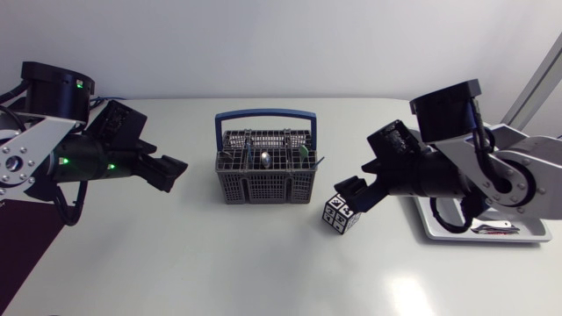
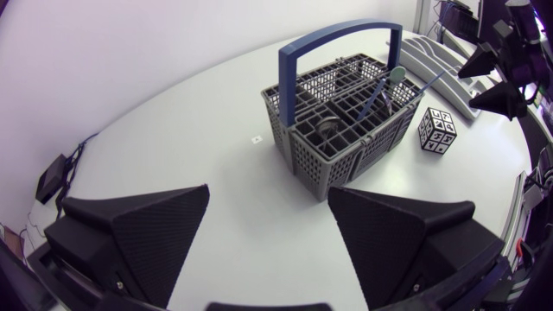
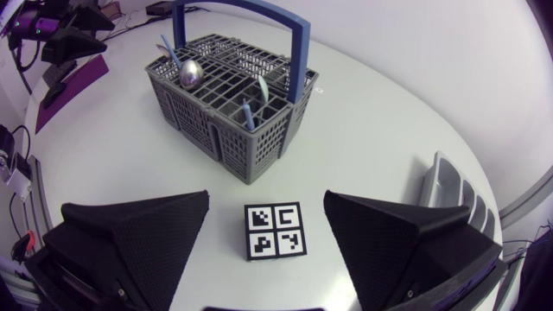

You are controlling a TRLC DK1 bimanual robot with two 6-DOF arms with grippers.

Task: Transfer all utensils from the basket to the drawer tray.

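I expect the blue stick [image 3: 174, 58] to turn out long and stay straight when I carry it to the tray, because a slim blue end [image 3: 167, 41] sticks up above the basket's grid.
The grey cutlery basket [image 1: 263, 175] with a blue handle stands mid-table and holds several utensils, among them a spoon [image 1: 264, 159] with a shiny bowl. My left gripper [image 1: 173, 172] hangs open to the basket's left, with nothing between its fingers. In the left wrist view the basket [image 2: 346, 130] is ahead of the open left gripper [image 2: 268, 229]. My right gripper [image 1: 353, 193] is open to the basket's right. In the right wrist view the basket [image 3: 233, 95] and spoon [image 3: 189, 72] lie ahead of the right gripper [image 3: 267, 197]. The white drawer tray [image 1: 457, 237] lies at the right, partly hidden by my right arm.
A small cube [image 1: 340, 213] with black-and-white markers sits on the table just below my right gripper, and shows between its fingers [image 3: 275, 231] without touching them. A dark utensil [image 1: 496, 230] lies in the tray. The table's far edge runs behind the basket.
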